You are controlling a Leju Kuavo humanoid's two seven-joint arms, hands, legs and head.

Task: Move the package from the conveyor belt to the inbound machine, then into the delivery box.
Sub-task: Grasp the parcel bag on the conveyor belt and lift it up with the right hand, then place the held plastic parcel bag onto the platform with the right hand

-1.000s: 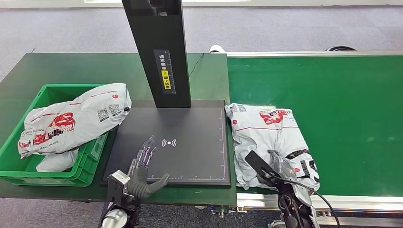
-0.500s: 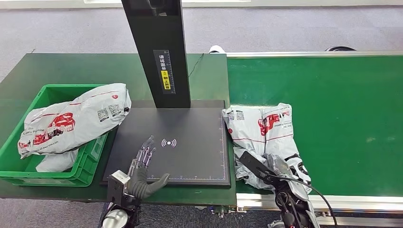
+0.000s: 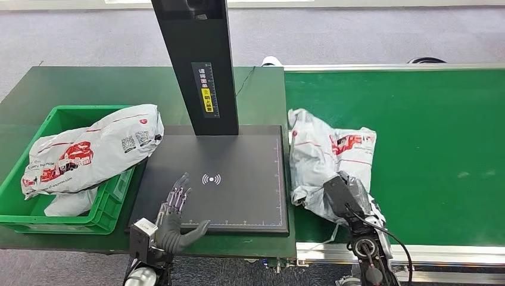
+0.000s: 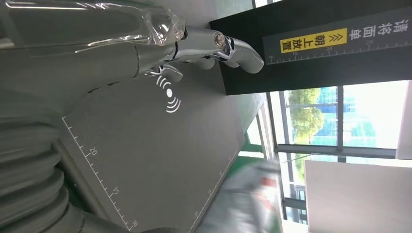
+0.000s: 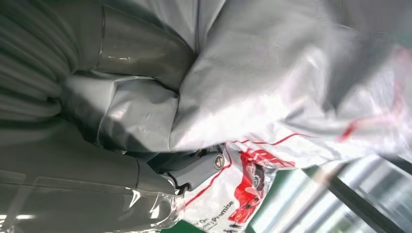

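Observation:
The crumpled grey package on the conveyor belt is split by a deep crease, so it will fold around the robot's grip when the robot carries it.
A grey plastic mail package with red print hangs crumpled from my right hand above the green conveyor belt, just right of the black scanner plate of the inbound machine. My right hand grips its near edge; the right wrist view shows the bag bunched between thumb and fingers. My left hand hovers open over the plate's front left corner, its fingers stretched toward the wireless symbol. The green delivery box stands at the left.
A second grey package lies across the box, hanging over its right rim above another bag. The machine's black column rises behind the plate. The dark green table extends behind the box.
The package has been pulled up from flat into a bunched heap and turned. My right hand has stayed closed on it and risen. My left hand has barely moved.

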